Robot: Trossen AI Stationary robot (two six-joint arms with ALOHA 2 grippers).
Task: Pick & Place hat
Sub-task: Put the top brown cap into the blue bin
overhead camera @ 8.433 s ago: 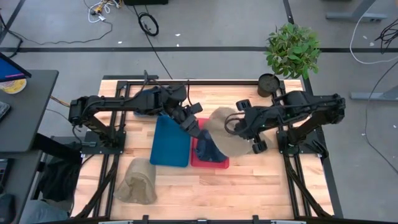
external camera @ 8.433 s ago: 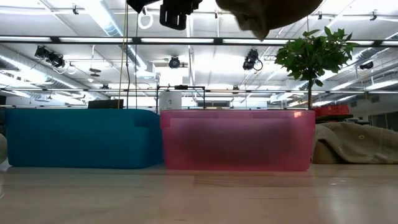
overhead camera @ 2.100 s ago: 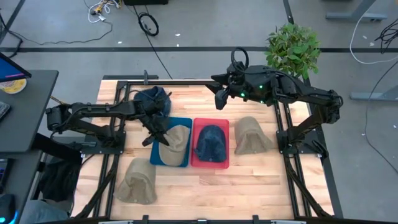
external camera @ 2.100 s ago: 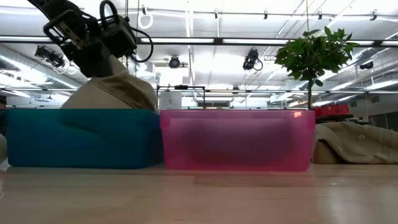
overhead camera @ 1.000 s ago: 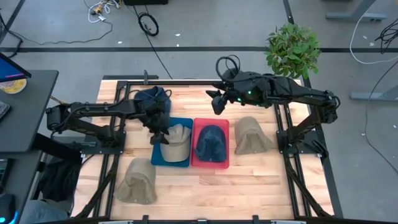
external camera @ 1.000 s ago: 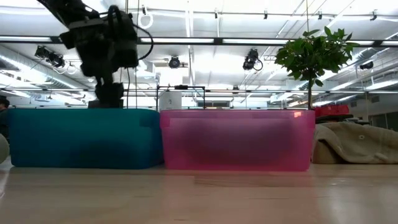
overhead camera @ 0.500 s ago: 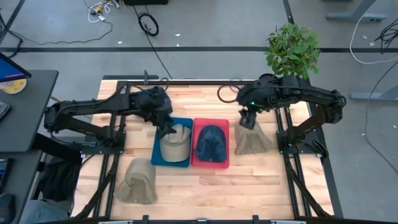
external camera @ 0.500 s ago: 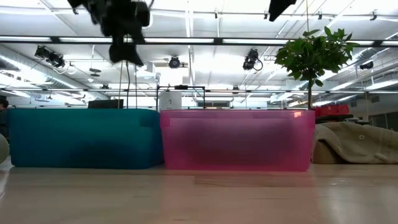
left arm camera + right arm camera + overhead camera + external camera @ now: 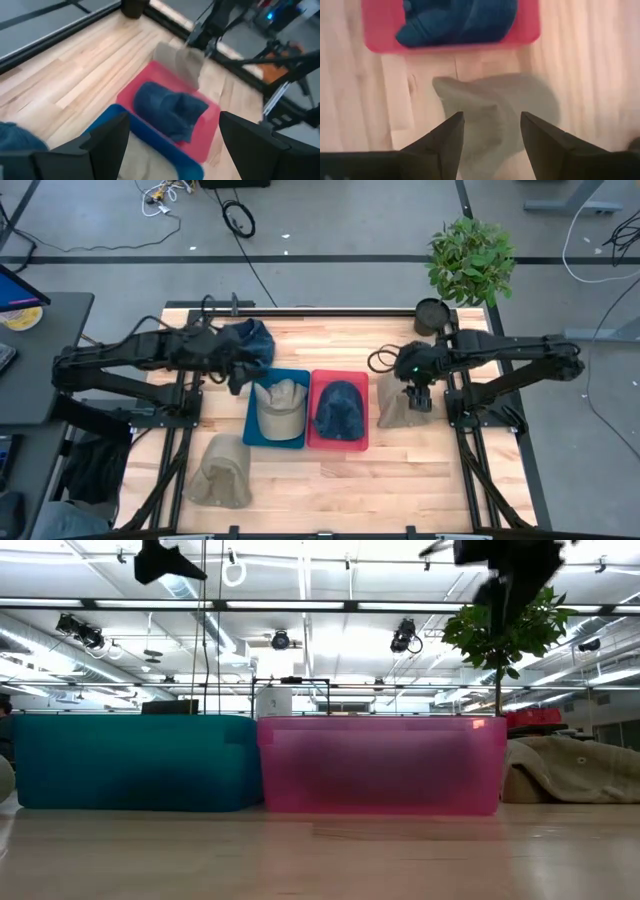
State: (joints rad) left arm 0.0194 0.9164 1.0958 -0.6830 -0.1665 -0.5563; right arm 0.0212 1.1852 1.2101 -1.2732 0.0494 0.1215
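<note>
The tan hat lies (image 9: 394,404) past the red bin, too far for the left gripper to reach, so the robot's right gripper should pick it up (image 9: 488,132) and pass it to the left gripper.
A tan cap (image 9: 279,406) lies in the blue bin (image 9: 256,430). A dark blue hat (image 9: 340,408) lies in the red bin (image 9: 358,442). A tan hat (image 9: 392,409) lies on the table right of the red bin. It also shows in the right wrist view (image 9: 495,120). My right gripper (image 9: 420,398) hangs open above this tan hat, its fingers (image 9: 451,135) well clear of it. My left gripper (image 9: 237,374) is open and empty, raised at the blue bin's far left corner, next to another dark blue hat (image 9: 250,337).
A second tan hat (image 9: 220,470) lies near the table's front left. A potted plant (image 9: 468,258) and a dark cup (image 9: 430,315) stand at the far right corner. Bare wood lies in front of the bins (image 9: 400,480).
My left gripper has risen from the tan cap in the blue bin and gone toward the table's left and far edge. The cap stays in the bin. My right gripper has swung from the table's far middle toward the right and near edge, over the tan hat.
</note>
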